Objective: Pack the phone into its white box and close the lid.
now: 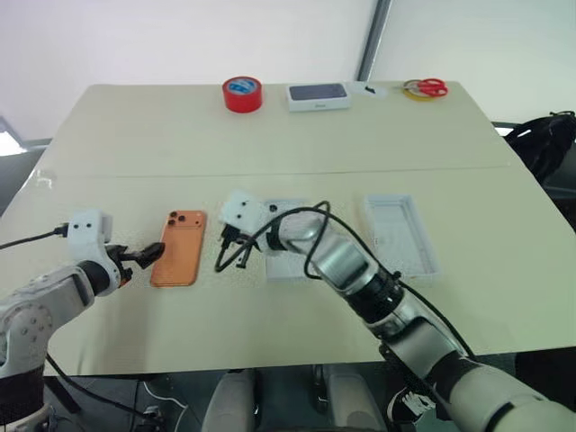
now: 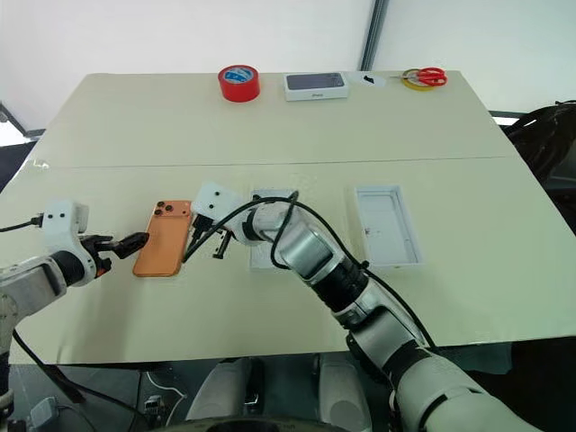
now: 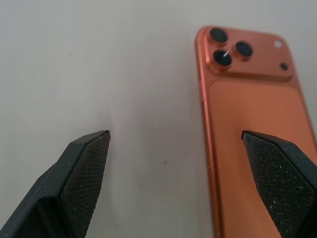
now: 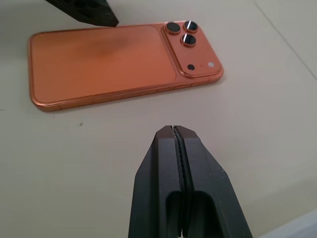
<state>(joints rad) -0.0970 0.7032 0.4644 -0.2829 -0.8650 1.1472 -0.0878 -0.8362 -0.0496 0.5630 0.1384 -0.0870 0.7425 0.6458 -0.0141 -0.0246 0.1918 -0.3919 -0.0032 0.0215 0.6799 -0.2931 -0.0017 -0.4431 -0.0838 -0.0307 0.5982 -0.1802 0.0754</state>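
I expect the orange phone (image 1: 183, 249) to settle flat inside the sides of the shallow white box piece (image 1: 286, 265) when I lower it, since the piece is slightly longer.
The orange phone (image 1: 178, 247) lies flat on the table with its back up and its three lenses at the far end. My left gripper (image 1: 149, 256) is open at the phone's left side. In the left wrist view one finger (image 3: 280, 178) hangs over the phone (image 3: 252, 124) and the other over bare table. My right gripper (image 4: 174, 130) is shut and empty, just right of the phone (image 4: 109, 64). The lid (image 1: 400, 234) lies open side up, further right. A shallow white box piece (image 1: 286, 268) sits under my right arm, too hidden to identify.
Along the table's far edge stand a red tape roll (image 1: 242, 94), a white box with a dark top (image 1: 318, 95) and red-handled scissors (image 1: 426, 87). The near table edge runs just below both arms.
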